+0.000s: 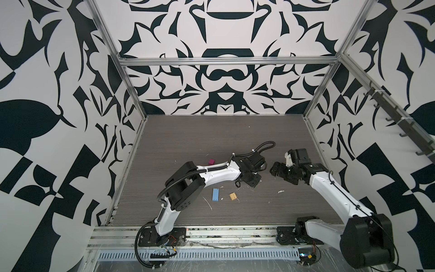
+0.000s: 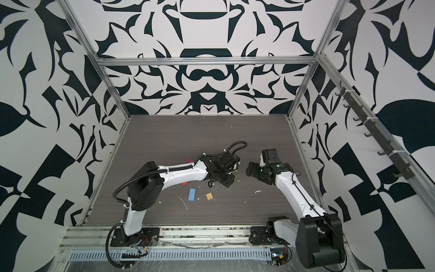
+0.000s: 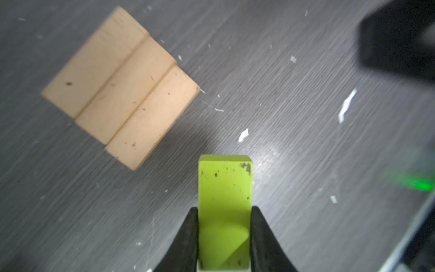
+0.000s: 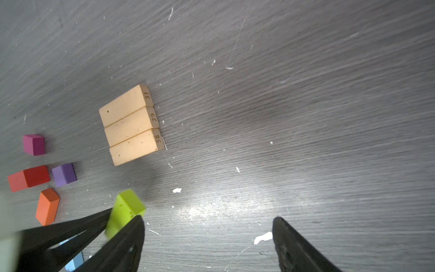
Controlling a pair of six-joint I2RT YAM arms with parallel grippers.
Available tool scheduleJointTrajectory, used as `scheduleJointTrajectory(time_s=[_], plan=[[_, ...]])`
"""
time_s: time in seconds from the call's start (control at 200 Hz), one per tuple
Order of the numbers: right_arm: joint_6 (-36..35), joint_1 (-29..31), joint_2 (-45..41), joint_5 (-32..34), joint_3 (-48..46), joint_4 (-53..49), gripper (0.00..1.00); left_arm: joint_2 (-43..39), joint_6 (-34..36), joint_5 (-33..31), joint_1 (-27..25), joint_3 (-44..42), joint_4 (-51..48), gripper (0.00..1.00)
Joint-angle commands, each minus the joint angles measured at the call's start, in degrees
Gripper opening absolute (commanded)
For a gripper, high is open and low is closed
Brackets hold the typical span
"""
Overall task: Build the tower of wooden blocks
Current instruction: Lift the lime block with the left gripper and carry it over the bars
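Observation:
The lime green block (image 3: 225, 195) is hanging askew next to the tan planks, so the robot's left gripper should swing forward, turn the block square and set it down across the planks' seams (image 3: 125, 89).
My left gripper (image 3: 224, 212) is shut on a lime green block (image 3: 224, 188), held above the table a short way from three tan planks (image 3: 120, 89). The planks lie flat and side by side with nothing on them (image 4: 131, 124). My right gripper (image 4: 208, 220) stands open over bare table, and the green block (image 4: 127, 208) sits close beside one of its fingers. In both top views the two grippers (image 1: 253, 181) (image 1: 274, 170) face each other at mid-table, and the planks are hidden under the left wrist.
A magenta cube (image 4: 34, 144), a purple cube (image 4: 64, 174), a red block (image 4: 29, 177) and an orange block (image 4: 47, 206) lie to the left of the planks. A light blue block (image 1: 215, 195) and a ridged tan square (image 1: 233, 196) lie nearer the front. White flecks dot the table.

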Motion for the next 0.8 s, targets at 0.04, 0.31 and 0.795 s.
scheduleJointTrajectory(time_s=[0.04,0.31,0.795], plan=[[-1.29,-0.29,-0.68,-2.76,-1.03,2.13,0.89,-1.68,-11.94,-2.37,0.40,3.32,-0.72,0.00],[-1.68,-0.32,-1.99,-5.70,-2.39,4.39,0.89,-1.31,-27.56,-1.39,4.05,3.73,0.93,0.00],[-1.15,-0.28,-0.93,-6.32,-1.23,4.03,0.89,3.12,-43.39,-2.87,5.52,8.89,-3.13,0.00]])
